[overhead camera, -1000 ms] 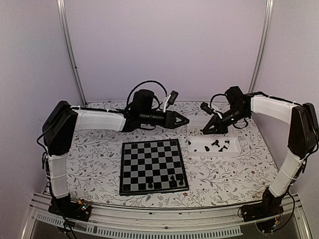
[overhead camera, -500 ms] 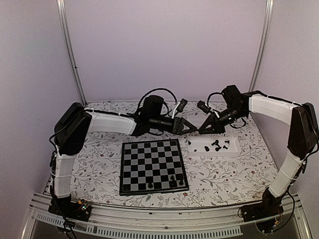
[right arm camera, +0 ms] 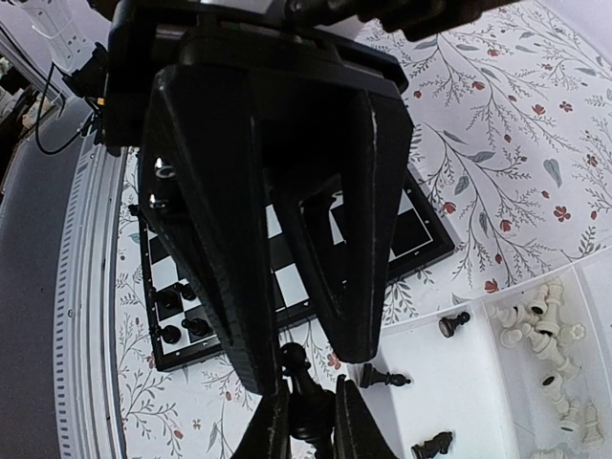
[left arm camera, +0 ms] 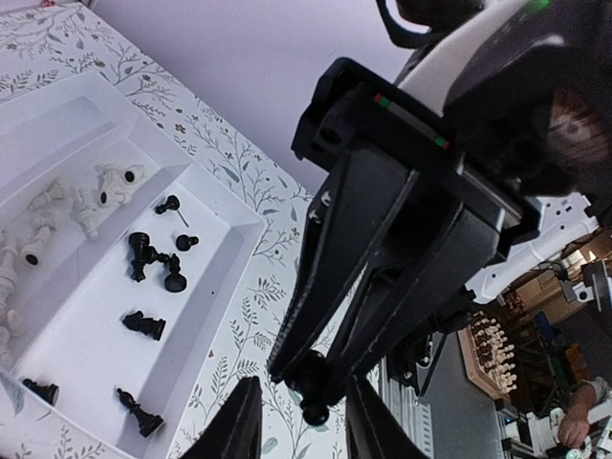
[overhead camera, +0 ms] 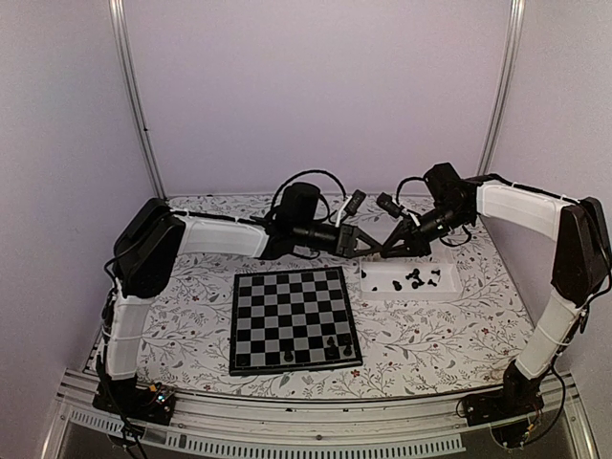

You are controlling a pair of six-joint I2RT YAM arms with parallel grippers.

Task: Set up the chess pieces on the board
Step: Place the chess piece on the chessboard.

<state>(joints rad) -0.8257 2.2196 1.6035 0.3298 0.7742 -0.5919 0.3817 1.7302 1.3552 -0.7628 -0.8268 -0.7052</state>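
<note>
Next, my left gripper closes its fingers, which are open around the black chess piece's loose end (right arm camera: 294, 356), before my right gripper opens and goes to the tray (overhead camera: 409, 283).
Above the table between board and tray, my right gripper (overhead camera: 390, 251) (right arm camera: 312, 382) is shut on a black chess piece (right arm camera: 292, 356) (left arm camera: 314, 378). My left gripper (overhead camera: 373, 248) (left arm camera: 302, 381) meets it nose to nose. Its jaws are open, one finger on each side of that piece, with a gap showing at both. The board (overhead camera: 295, 318) (right arm camera: 426, 234) lies flat in front of the arms. Three black pieces (overhead camera: 332, 340) stand along its near edge. More black pieces (overhead camera: 416, 278) (left arm camera: 148, 253) lie in the white tray (overhead camera: 449, 292).
The tray (left arm camera: 239, 229) has three compartments, and white pieces (left arm camera: 105, 182) lie in the middle one. Both forearms hang over the flowered tablecloth behind the board. Metal posts stand at the back corners.
The left arm has reached right until its fingers straddle the piece in the right gripper, and its jaws have narrowed. The right gripper shifted slightly left, still gripping the piece.
</note>
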